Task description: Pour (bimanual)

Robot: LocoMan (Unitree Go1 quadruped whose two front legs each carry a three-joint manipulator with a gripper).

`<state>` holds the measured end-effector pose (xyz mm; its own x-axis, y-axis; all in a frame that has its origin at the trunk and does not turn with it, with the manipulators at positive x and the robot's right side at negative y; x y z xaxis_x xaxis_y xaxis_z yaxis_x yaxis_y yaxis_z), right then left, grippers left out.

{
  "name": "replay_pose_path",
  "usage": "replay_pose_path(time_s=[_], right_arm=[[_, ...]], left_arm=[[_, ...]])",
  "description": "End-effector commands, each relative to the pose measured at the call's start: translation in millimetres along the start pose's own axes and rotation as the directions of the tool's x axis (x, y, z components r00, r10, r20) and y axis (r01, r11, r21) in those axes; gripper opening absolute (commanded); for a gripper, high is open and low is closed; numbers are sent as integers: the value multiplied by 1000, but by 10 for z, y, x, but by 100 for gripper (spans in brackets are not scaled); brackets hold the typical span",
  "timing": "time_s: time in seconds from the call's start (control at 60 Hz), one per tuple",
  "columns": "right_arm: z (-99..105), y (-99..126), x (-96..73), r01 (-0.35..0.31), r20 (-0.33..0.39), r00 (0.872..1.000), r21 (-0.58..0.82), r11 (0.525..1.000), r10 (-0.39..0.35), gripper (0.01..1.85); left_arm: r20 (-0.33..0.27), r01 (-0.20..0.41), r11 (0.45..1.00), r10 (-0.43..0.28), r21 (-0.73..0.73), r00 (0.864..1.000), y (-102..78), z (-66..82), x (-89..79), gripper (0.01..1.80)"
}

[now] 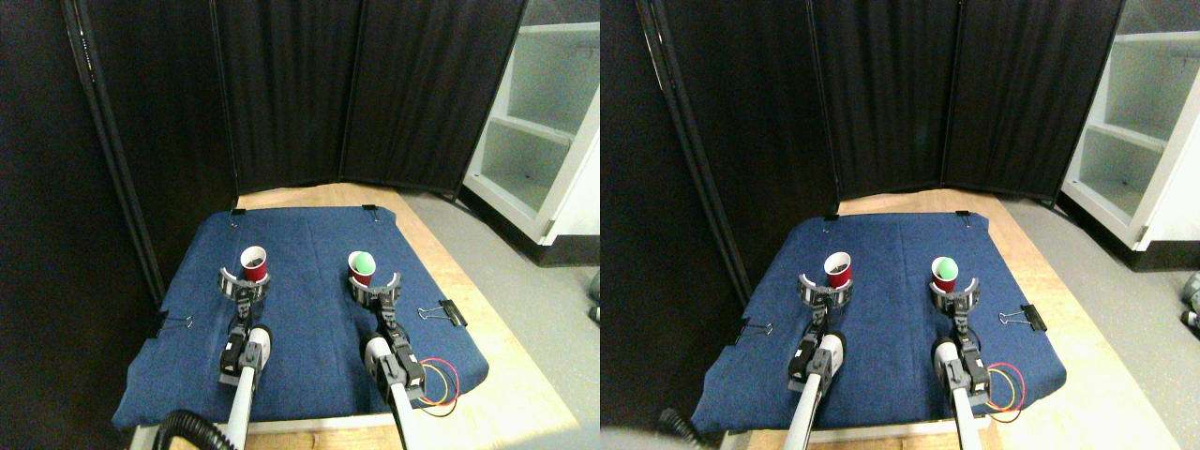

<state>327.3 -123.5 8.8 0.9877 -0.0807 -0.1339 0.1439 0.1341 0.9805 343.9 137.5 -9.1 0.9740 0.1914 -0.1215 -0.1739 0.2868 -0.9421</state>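
Observation:
My gripper will let the green roll out whole, as a ball, when I pour, because the green inside the red cup (pixel 362 266) at my right gripper bulges round (pixel 364 259).
Two red cups stand upright on the blue cloth (pixel 309 328). The left cup (pixel 254 264) has a white inside with something dark in it. The right cup (pixel 362 269) shows green inside. My left gripper (pixel 245 284) sits at the base of the left cup, its curved grey jaws spread wider than the cup, open. At the base of the right cup, my right gripper (pixel 377 289) also has its jaws spread, open. I cannot tell whether either gripper touches its cup.
The cloth is held to a wooden table (pixel 487 328) by black binder clips (pixel 452 312). Red and yellow wires (pixel 441 382) loop beside the right arm. Black folding screens (pixel 281 94) close off the back and left. A white shelf unit (pixel 544 141) stands at the right.

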Motion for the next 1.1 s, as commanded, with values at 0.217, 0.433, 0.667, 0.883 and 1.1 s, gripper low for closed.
replay_pose_path(time_s=[0.217, 0.433, 0.667, 0.883, 1.1], right_arm=[[-50, -131, 107, 18, -31, 999, 62, 998, -16, 92], [-84, -180, 127, 82, -62, 995, 118, 990, -75, 95], [-92, -218, 198, 97, -66, 994, 108, 989, -90, 107], [-101, -240, 289, 98, -70, 994, 157, 983, -88, 111], [-107, -191, 272, 110, -67, 993, 182, 977, -99, 108]], left_arm=[[-6, 17, 997, -17, -80, 1000, 59, -39, 80, 95], [-6, 14, 995, -15, -100, 1000, 106, -37, 109, 111], [-1, 15, 996, -15, -85, 1000, 123, -26, 112, 98], [-15, 8, 997, -9, -77, 1000, 103, -37, 134, 103], [-29, -19, 991, 16, -130, 999, 83, -84, 205, 120]])
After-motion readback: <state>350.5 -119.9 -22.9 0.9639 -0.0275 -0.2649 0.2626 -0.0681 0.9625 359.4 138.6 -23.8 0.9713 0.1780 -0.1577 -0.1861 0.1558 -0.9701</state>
